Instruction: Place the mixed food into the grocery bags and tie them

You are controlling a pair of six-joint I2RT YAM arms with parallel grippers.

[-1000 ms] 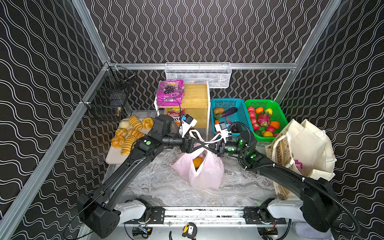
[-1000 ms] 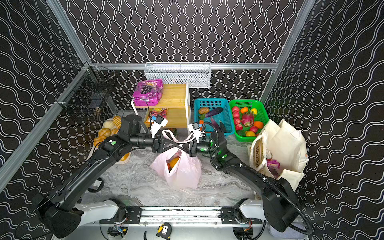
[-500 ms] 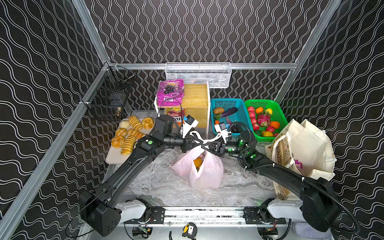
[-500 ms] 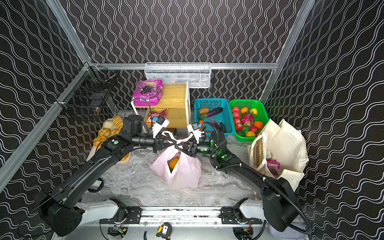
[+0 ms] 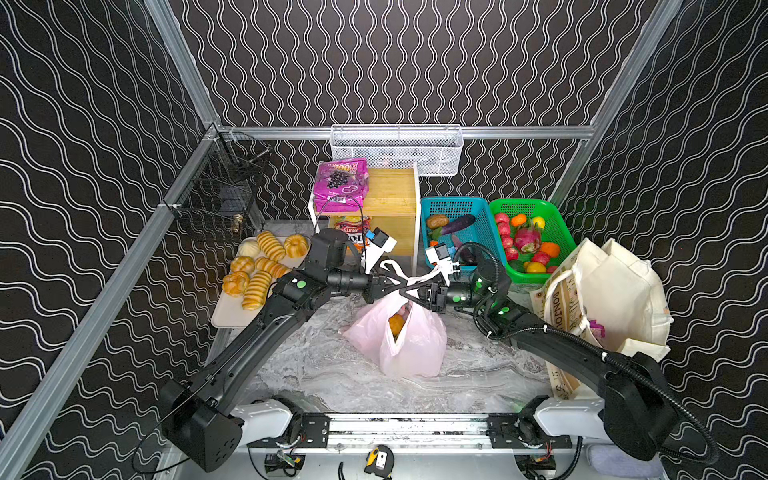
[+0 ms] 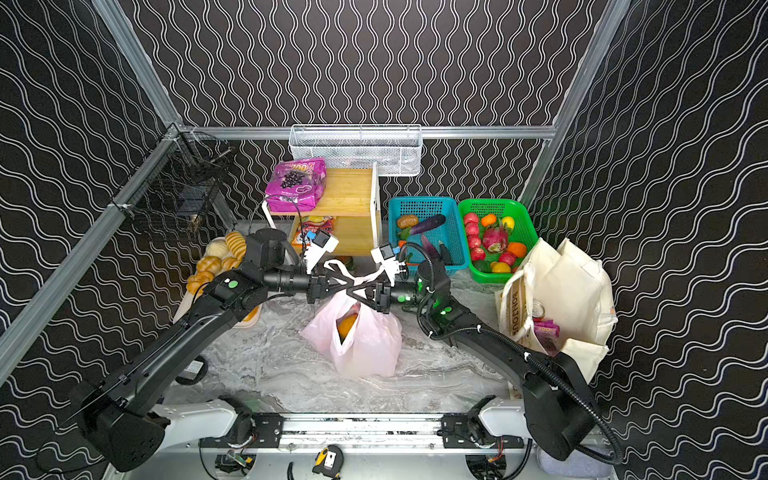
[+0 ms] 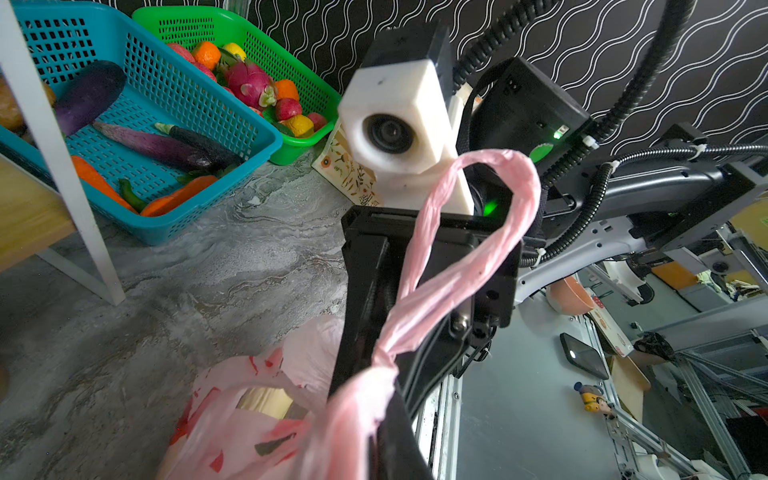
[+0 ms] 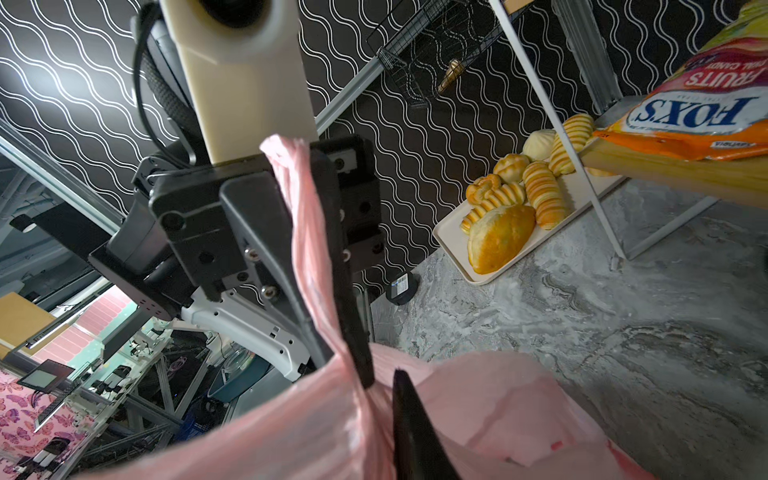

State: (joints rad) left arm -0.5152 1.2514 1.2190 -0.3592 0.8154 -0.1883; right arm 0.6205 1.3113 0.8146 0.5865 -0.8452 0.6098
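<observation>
Both grippers are crowded tip to tip at the twisted handles (image 7: 385, 358), so the robot's left gripper should open, back off and reach in below the twist (image 5: 393, 306) before tightening the knot.
The pink plastic bag (image 5: 411, 345) (image 6: 365, 345) stands mid-table with an orange food item (image 5: 395, 324) showing in its mouth. Both grippers meet tip to tip just above it. My left gripper (image 5: 395, 286) (image 6: 341, 286) (image 7: 374, 424) is shut on a twisted pink handle (image 8: 307, 232). My right gripper (image 5: 406, 291) (image 6: 354, 293) (image 8: 386, 424) has its fingers closed round the other handle, whose loop (image 7: 490, 216) drapes over its body. The cream tote (image 5: 615, 299) sits at the right edge. A magenta grape pouch (image 5: 340, 183) lies on the wooden shelf (image 5: 392, 195).
Behind the grippers are a blue basket (image 5: 478, 208) of vegetables and a green basket (image 5: 552, 208) of fruit. A tray (image 5: 232, 320) of bread rolls lies at the left. An orange candy pouch (image 8: 698, 112) sits under the shelf. A white wire basket (image 5: 395, 149) hangs on the back rail.
My left gripper has shut on a handle. My right gripper let go briefly and closed again. Both stay tip to tip over the bag.
</observation>
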